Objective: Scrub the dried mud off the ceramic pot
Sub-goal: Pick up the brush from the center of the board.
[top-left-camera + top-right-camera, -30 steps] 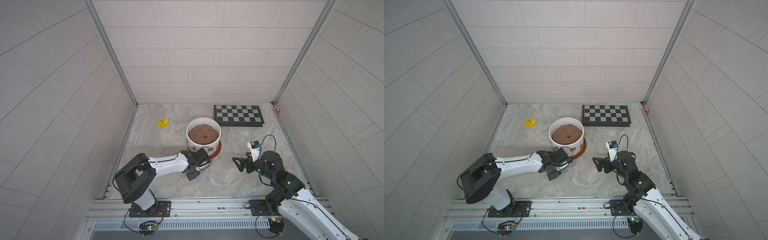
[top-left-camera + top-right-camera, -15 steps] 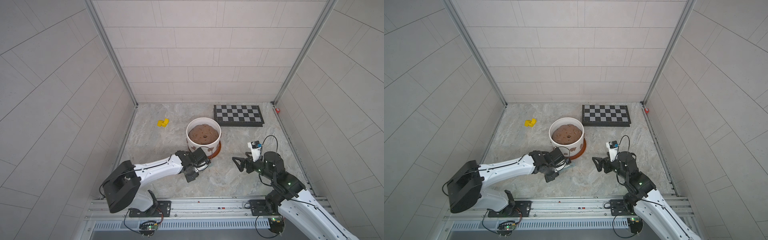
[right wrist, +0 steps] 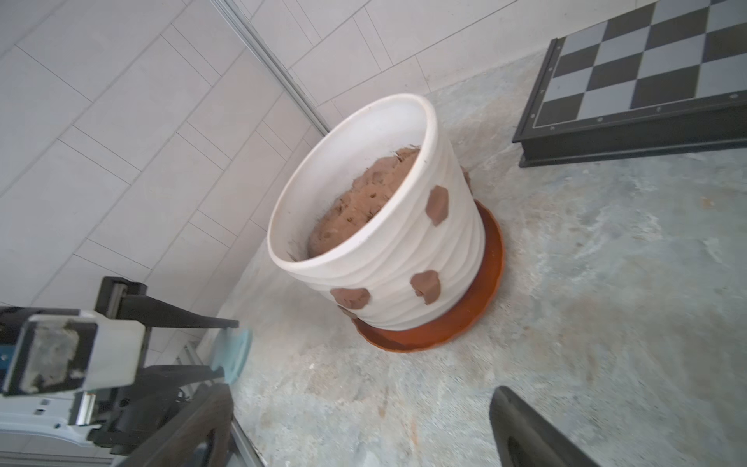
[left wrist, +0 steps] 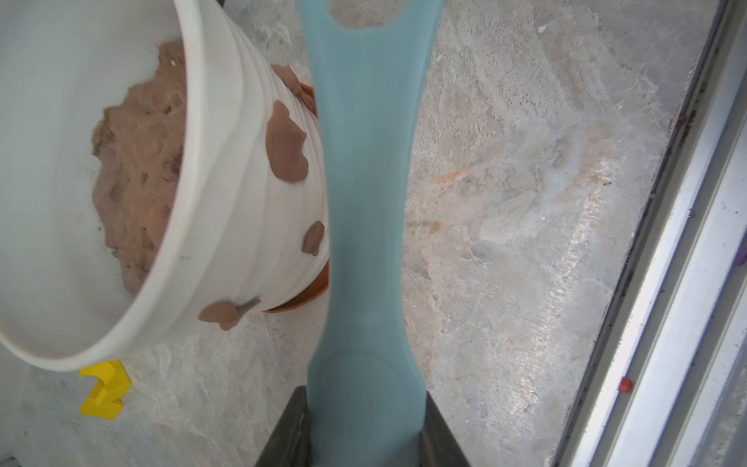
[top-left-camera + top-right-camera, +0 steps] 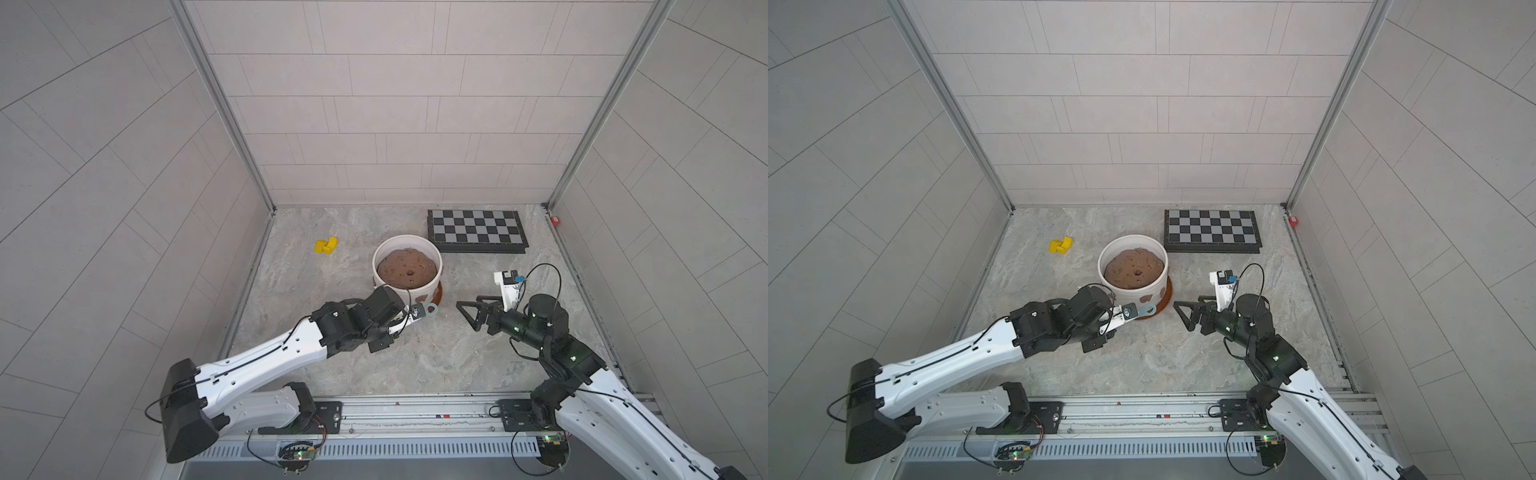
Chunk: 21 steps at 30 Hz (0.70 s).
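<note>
The light blue tool [image 4: 366,397] is held by its head in the robot's left gripper, so the right gripper should take hold of the tool handle's ring end [image 5: 431,308] before the robot scrubs the mud.
The ceramic pot [image 5: 405,240] [image 5: 1133,239] is white and ribbed, filled with brown soil, and stands on an orange saucer [image 3: 477,299] mid-floor. Dried mud [image 4: 286,149] [image 3: 425,286] shows as several reddish-brown blotches on its near side. My left gripper [image 5: 409,313] [image 4: 366,436] is shut on a light blue tool handle [image 4: 364,222] [image 5: 431,309]. The handle's ring end pokes out just in front of the pot. Whether the handle touches the pot I cannot tell. My right gripper [image 5: 471,311] [image 3: 359,444] stands open and empty on the pot's right, a short way off.
A black-and-grey chessboard [image 5: 476,230] lies at the back right. A small yellow block [image 5: 326,245] sits left of the pot. A red piece [image 5: 555,220] lies by the right wall. Tiled walls enclose three sides and a metal rail [image 5: 415,409] runs along the front.
My left arm has stretched out and dropped lower, while its gripper with the blue handle stays at the pot's front. The right arm has barely moved.
</note>
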Each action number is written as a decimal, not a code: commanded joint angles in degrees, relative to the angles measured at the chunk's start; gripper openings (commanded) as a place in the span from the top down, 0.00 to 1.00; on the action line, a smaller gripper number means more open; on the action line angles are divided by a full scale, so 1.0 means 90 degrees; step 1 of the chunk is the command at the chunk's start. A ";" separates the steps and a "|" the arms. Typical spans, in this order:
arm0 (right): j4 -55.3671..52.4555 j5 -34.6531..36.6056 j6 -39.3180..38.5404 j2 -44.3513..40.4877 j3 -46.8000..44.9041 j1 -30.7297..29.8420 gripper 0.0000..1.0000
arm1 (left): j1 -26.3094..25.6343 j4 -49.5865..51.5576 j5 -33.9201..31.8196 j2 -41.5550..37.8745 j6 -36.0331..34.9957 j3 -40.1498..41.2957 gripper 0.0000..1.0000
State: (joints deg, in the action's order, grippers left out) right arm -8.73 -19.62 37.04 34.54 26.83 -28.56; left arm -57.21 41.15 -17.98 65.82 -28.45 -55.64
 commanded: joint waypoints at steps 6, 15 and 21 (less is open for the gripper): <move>0.1239 -0.0784 0.0968 0.0731 0.0324 -0.0190 0.13 | -0.0313 -0.1255 -0.1046 0.0171 -0.1505 -0.0326 0.77; 0.0792 -0.1941 0.0361 0.1544 0.0956 -0.0265 0.29 | -0.0363 -0.2174 -0.1371 0.0404 -0.2596 -0.0239 0.77; 0.0827 -0.2631 0.0180 0.2021 0.1343 -0.0265 0.45 | -0.0382 -0.2378 -0.1380 0.0355 -0.2887 -0.0220 0.76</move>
State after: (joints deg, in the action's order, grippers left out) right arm -1.23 -38.57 40.23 51.81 37.76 -30.70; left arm -60.42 22.26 -30.09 69.73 -51.94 -57.12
